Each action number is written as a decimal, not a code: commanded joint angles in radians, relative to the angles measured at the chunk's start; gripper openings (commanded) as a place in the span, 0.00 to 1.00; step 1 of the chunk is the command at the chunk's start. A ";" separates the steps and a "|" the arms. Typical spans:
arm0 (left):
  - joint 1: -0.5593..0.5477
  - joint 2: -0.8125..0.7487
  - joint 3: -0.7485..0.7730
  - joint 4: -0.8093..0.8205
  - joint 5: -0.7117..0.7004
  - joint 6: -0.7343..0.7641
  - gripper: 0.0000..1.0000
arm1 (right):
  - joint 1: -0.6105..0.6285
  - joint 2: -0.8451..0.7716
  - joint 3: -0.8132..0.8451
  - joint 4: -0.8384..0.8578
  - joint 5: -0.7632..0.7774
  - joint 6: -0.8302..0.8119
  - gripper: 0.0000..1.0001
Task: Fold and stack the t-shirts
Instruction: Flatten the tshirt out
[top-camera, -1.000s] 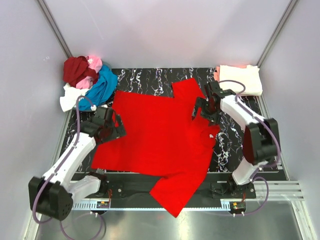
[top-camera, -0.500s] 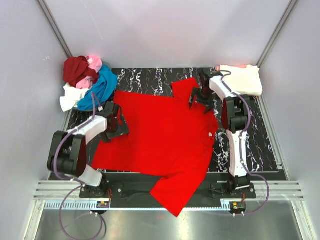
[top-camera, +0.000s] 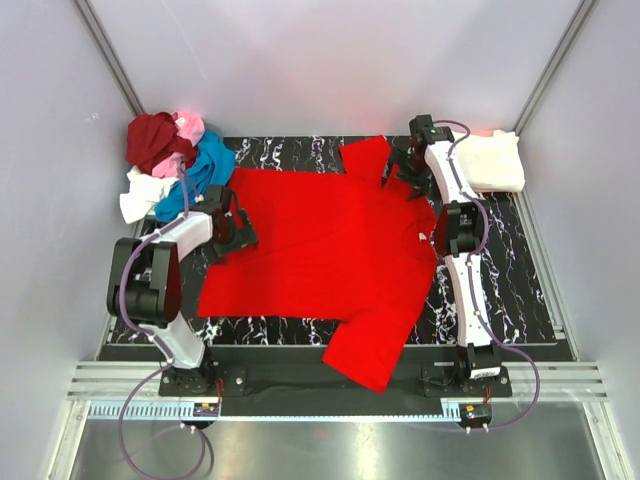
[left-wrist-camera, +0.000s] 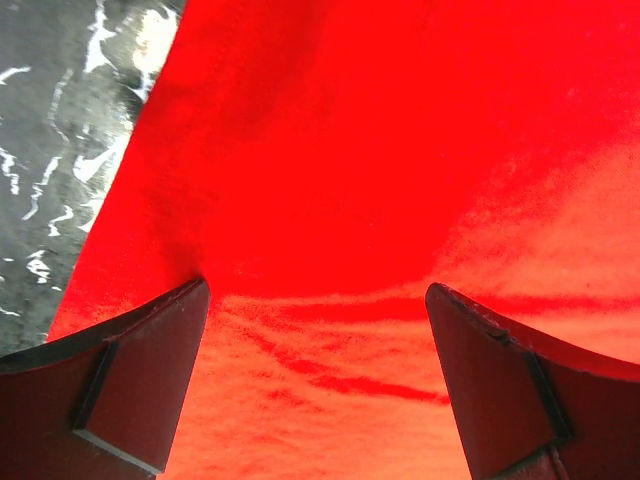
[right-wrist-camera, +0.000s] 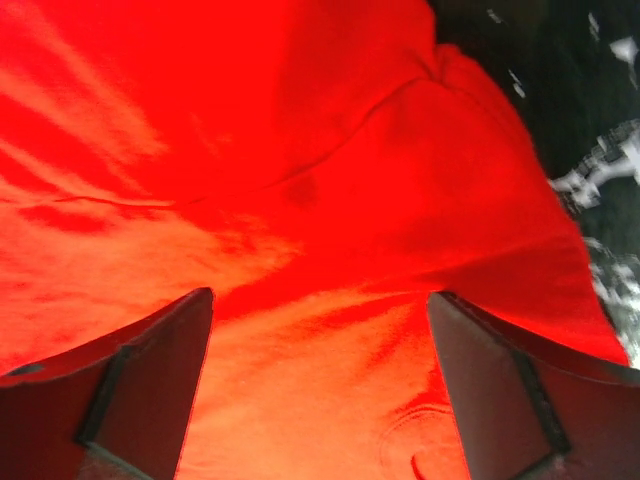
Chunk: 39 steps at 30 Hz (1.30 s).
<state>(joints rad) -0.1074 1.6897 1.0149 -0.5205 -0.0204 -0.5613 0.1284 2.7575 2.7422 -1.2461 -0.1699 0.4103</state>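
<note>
The near sleeve (top-camera: 372, 350) reaches out beyond the red t-shirt's near side (top-camera: 275, 303), so the near sleeve will land on top of the t-shirt when I fold that side outward.
A bright red t-shirt (top-camera: 325, 250) lies spread flat on the black marbled table, one sleeve (top-camera: 365, 158) at the back and one (top-camera: 375, 345) at the front edge. My left gripper (top-camera: 236, 226) sits over the shirt's left edge, open, with red cloth (left-wrist-camera: 330, 180) under and between its jaws (left-wrist-camera: 315, 290). My right gripper (top-camera: 404, 172) is over the shirt's back right corner by the sleeve, open, with cloth (right-wrist-camera: 300, 150) below it (right-wrist-camera: 320, 295). A folded cream shirt (top-camera: 490, 162) lies on a salmon one (top-camera: 488, 133) at the back right.
A heap of unfolded shirts lies at the back left: dark red (top-camera: 152, 140), pink (top-camera: 188, 125), blue (top-camera: 205, 172) and white (top-camera: 138, 196). Grey walls close in on three sides. A metal rail (top-camera: 320, 385) runs along the front edge.
Both arms have stretched towards the back. The red shirt has slid back with them and lies flatter; its front sleeve no longer hangs far over the front rail.
</note>
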 joint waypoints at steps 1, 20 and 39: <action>0.003 -0.108 -0.001 0.021 0.059 -0.026 0.97 | -0.006 -0.031 -0.015 0.137 -0.048 -0.062 0.98; 0.105 -0.708 -0.266 -0.296 -0.020 -0.152 0.99 | 0.221 -1.160 -1.149 0.250 0.098 0.114 1.00; 0.176 -0.756 -0.535 -0.156 -0.052 -0.376 0.75 | 0.436 -1.805 -1.895 0.419 0.018 0.398 1.00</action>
<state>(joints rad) 0.0612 0.9066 0.4950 -0.7696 -0.0525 -0.9150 0.5568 0.9951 0.8680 -0.8524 -0.1448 0.7696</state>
